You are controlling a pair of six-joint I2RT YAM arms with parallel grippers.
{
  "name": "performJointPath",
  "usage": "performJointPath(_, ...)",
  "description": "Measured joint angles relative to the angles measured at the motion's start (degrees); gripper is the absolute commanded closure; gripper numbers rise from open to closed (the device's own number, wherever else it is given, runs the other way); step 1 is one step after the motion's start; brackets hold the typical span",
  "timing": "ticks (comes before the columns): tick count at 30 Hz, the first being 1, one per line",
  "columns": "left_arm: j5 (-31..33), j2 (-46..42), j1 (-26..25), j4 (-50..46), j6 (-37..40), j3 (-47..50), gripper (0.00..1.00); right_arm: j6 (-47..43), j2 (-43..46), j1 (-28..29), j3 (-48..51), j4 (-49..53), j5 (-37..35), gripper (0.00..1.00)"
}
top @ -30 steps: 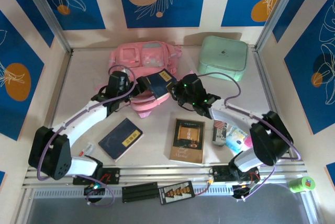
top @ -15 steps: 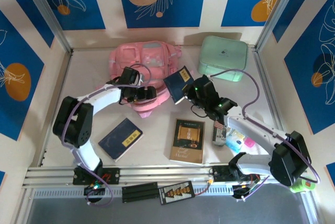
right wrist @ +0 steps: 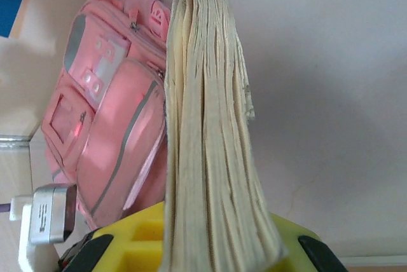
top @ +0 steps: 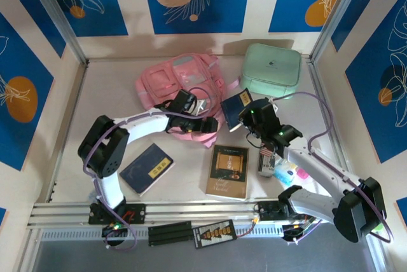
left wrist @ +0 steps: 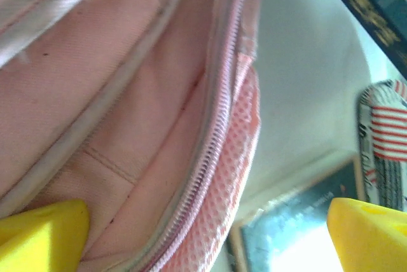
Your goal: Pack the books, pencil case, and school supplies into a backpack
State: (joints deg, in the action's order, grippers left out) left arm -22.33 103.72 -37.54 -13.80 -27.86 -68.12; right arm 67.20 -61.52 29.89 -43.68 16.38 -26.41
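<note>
I expect the pink backpack's front panel (top: 186, 72) to fold back from a wide opening when I lift it, because the backpack's zipper edge (left wrist: 217, 119) hangs loose with its teeth showing.
The pink backpack (top: 175, 78) lies at the back centre with its mouth toward me. My left gripper (top: 202, 123) is open at its near right rim, and the zipper edge (left wrist: 210, 157) runs between the yellow fingers (left wrist: 38, 234). To the right of the backpack, my right gripper (top: 249, 117) is shut on a navy book (top: 234, 107), held on edge with its pages (right wrist: 206, 157) showing. A second navy book (top: 146, 168) and the brown book (top: 227, 170) lie flat near the front. The striped pencil case (top: 266, 157) and small supplies (top: 289, 171) lie at the right.
A mint-green box (top: 271, 70) stands at the back right, close behind the held book. Metal frame posts and patterned walls close in the table on three sides. The left arm stretches across the table between the backpack and the flat navy book.
The left gripper has slid right along the backpack's near edge, and the backpack has shifted and spread. The right gripper has carried the navy book rightward, away from the backpack.
</note>
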Motion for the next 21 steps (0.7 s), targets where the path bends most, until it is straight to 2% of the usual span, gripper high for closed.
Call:
performJointPath(5, 2.1, -0.8, -0.1, -9.5, 6.2, -7.5, 0.0, -0.8, 3.0, -2.1, 1.1, 0.9, 0.0, 0.98)
performJointPath(10, 9.6, -2.2, 0.0, -16.5, 14.8, -14.2, 0.0, -1.0, 5.6, -3.8, 2.4, 1.7, 0.2, 0.99)
performJointPath(15, 17.1, 0.9, 0.0, -20.9, 24.2, -19.4, 0.0, -1.0, 6.0, -5.2, 3.2, 2.9, 1.3, 0.99)
performJointPath(21, 25.7, 8.3, -0.7, -23.3, 32.9, -23.1, 0.12, -0.7, 6.4, -5.6, 3.3, 3.7, 1.9, 0.99)
